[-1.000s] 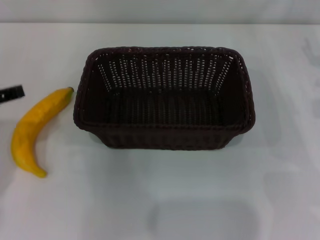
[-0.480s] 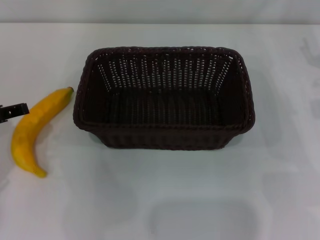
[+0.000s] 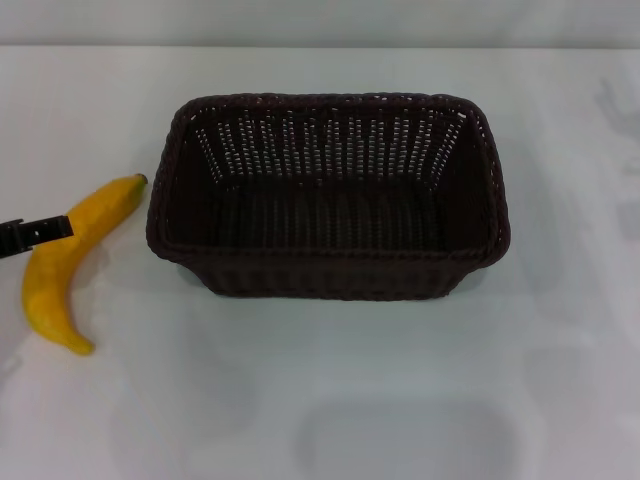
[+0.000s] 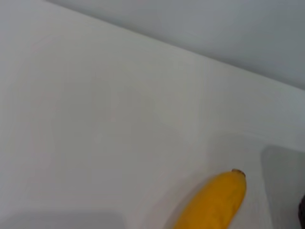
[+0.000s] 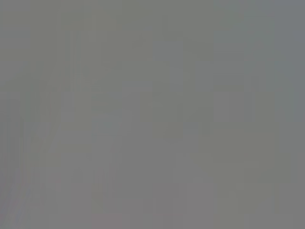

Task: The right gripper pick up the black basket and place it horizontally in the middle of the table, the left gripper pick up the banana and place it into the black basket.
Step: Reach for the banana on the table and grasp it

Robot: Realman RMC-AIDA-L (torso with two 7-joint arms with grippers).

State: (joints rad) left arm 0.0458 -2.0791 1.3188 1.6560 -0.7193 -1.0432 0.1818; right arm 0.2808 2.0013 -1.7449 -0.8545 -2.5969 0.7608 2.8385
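Observation:
I should keep lowering my left gripper until its fingers are on both sides of the yellow body, then close it, because it reaches crosswise over the banana's middle, clear of the black basket.
The black basket stands upright, long side across, in the middle of the white table. The yellow banana lies on the table left of the basket, its stem tip toward the basket; its stem end also shows in the left wrist view. My left gripper comes in from the left edge as one thin black bar whose tip lies over the banana's middle. Only this one bar shows. My right gripper is out of view; the right wrist view shows only plain grey.
The back edge of the table runs across the top of the head view. White tabletop lies in front of the basket and to its right.
My left gripper's bar has moved down and to the right, from above-left of the banana to over its middle. The banana and the basket have not moved.

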